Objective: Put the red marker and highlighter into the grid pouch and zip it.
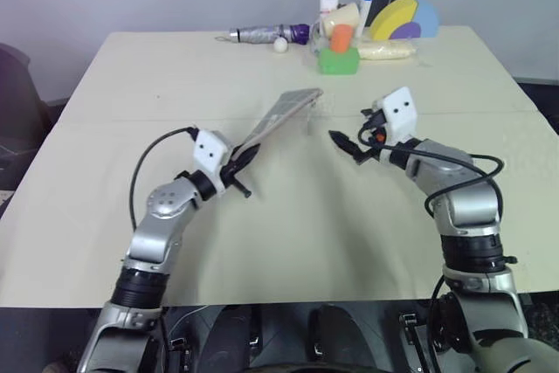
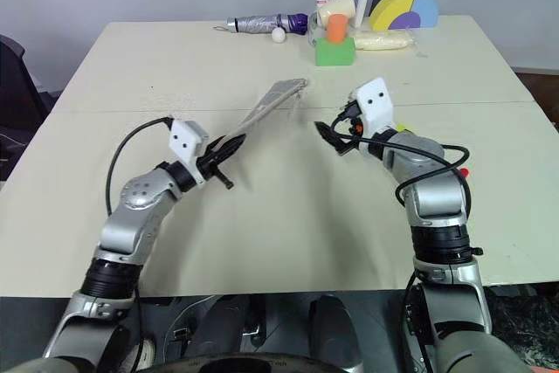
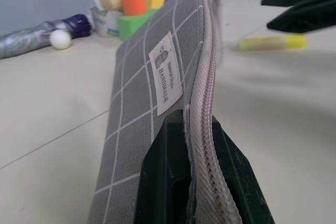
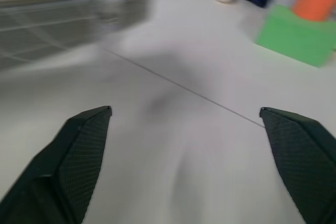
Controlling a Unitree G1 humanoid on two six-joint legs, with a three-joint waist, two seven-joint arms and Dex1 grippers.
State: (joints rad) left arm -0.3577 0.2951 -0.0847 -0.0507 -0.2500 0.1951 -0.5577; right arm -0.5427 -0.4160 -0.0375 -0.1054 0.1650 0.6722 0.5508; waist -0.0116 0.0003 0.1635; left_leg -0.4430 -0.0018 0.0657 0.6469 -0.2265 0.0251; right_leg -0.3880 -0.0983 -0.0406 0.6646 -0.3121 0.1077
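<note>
The grid pouch (image 1: 278, 120) is sticking straight out with its far end (image 1: 307, 97) unsupported, so it will bend when I push the yellow highlighter inside.
My left gripper (image 1: 243, 162) is shut on one end of the grid pouch (image 1: 281, 114), a flat grey pouch with white grid lines and a white label (image 3: 167, 72). It holds the pouch off the table, tilted up and away, with the zipper (image 3: 206, 82) along the top edge. My right gripper (image 1: 348, 146) stands open and empty just right of the pouch's far end, its fingers (image 4: 79, 150) wide apart. The yellow highlighter (image 3: 270, 42) lies on the table beyond the right gripper. A small red end, likely the red marker (image 2: 464, 172), peeks out beside my right forearm.
Clutter lines the far edge of the beige table (image 1: 175, 242): a folded umbrella (image 1: 266, 34), a white ball (image 1: 280, 44), a green block (image 1: 338, 60) with an orange cylinder on it, white tubes and a yellow-and-purple foam shape (image 1: 403, 19).
</note>
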